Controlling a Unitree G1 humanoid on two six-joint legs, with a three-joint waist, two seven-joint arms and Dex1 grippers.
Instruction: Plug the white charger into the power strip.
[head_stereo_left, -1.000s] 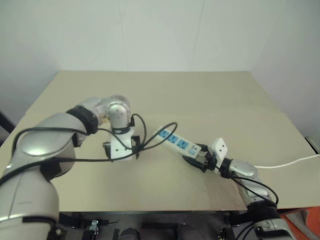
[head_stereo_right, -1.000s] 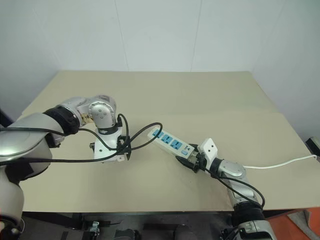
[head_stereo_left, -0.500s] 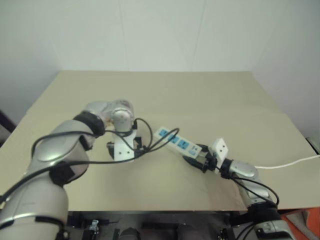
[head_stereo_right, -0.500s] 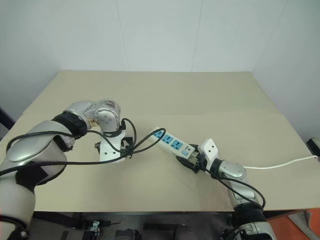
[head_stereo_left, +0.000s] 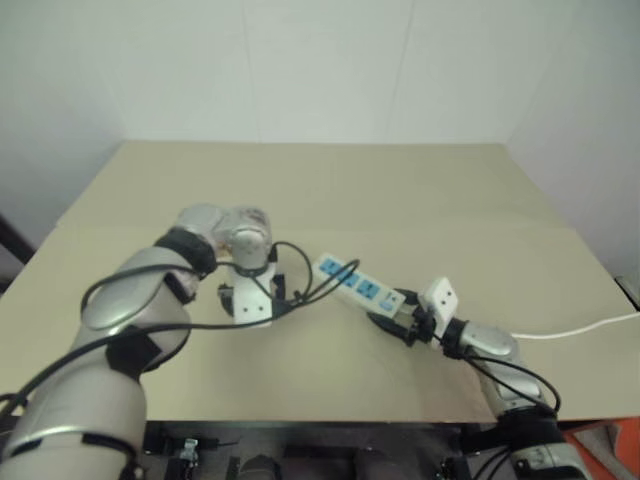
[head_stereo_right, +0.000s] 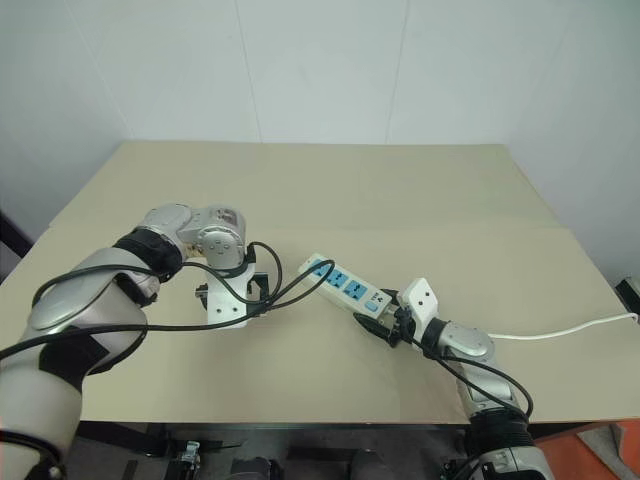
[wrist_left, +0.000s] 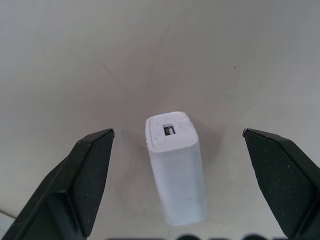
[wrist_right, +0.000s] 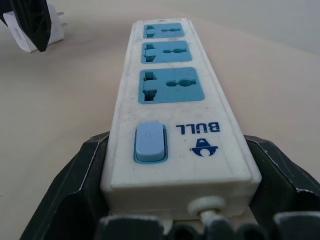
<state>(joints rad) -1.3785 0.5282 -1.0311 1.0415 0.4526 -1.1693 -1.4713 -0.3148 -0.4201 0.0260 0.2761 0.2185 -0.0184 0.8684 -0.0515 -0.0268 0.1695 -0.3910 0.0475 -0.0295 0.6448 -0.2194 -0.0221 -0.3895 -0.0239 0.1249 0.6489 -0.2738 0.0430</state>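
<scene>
My left gripper will leave the white charger (wrist_left: 178, 175) standing in the power strip, slot up, when I push it in, because the charger's slotted end (wrist_left: 171, 131) faces the gripper.
The white charger (wrist_left: 176, 165) lies on the tan table, its slotted end face toward the left wrist camera. My left gripper (wrist_left: 178, 131) points straight down over it, open, with one black finger (wrist_left: 85, 175) well clear on each side. In the head views the left hand (head_stereo_left: 250, 298) covers the charger. The power strip (head_stereo_left: 350, 282), white with three blue sockets, lies slantwise at mid-table. My right gripper (wrist_right: 176, 140) is shut on the power strip's switch end, and its fingers (wrist_right: 80, 185) press both long sides. The charger (wrist_right: 56, 30) also shows beyond the strip's far end.
The strip's thin white cord (head_stereo_left: 580, 328) runs off to the table's right edge. Black cables loop from my left wrist (head_stereo_right: 285, 285) over the table toward the strip's far end. The tan table (head_stereo_right: 400, 190) reaches back to a white wall.
My left arm has swung its elbow in, and the gripper has shifted slightly toward the strip and lower over the charger. The right gripper and strip have stayed put.
</scene>
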